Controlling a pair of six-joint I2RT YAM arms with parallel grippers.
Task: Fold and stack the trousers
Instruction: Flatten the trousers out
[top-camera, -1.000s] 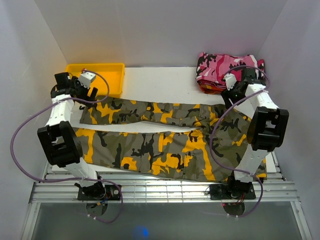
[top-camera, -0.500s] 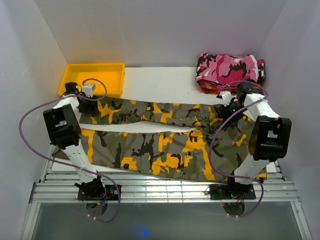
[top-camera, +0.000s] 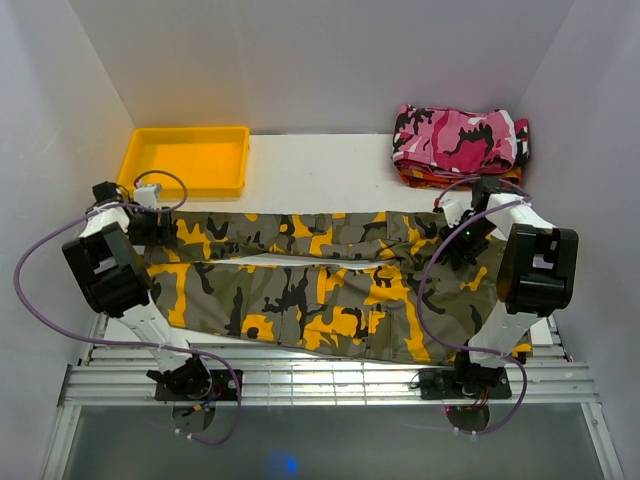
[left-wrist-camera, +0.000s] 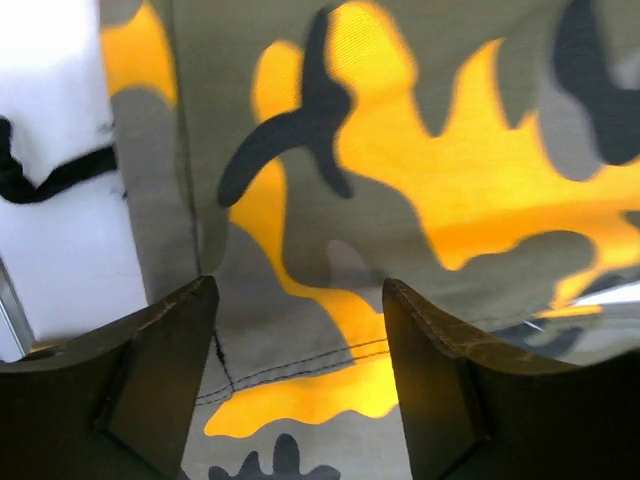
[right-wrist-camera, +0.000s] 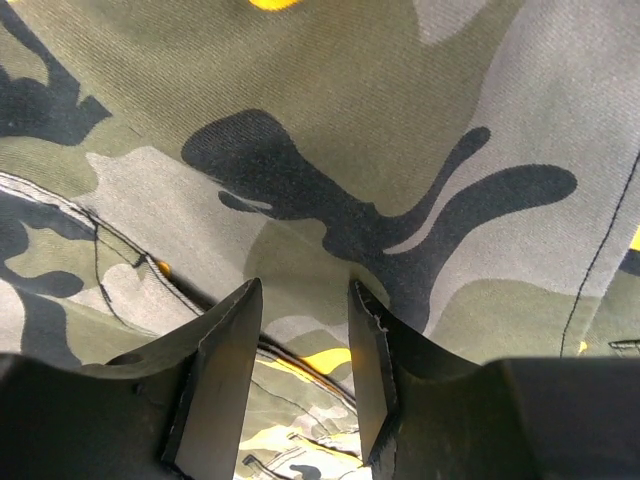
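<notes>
The far leg and the near leg have a white gap between them, so next my left gripper raises the far leg's cuff high and brings it down over the near leg.
The camouflage trousers lie spread flat across the table, legs to the left and waist to the right. My left gripper is down on the far leg's cuff end. In the left wrist view its jaws stand wide apart over flat cloth. My right gripper is down on the waist end of the far leg. In the right wrist view its jaws stand narrower but apart, straddling a cloth edge with a lower layer showing beneath.
A yellow tray sits at the back left. A folded pink, white and black camouflage garment lies on an orange-red one at the back right. White walls close in both sides. A metal rack runs along the near edge.
Both arms came down and toward the near side onto the far leg. The far leg shifted nearer, narrowing the white gap between the two legs.
</notes>
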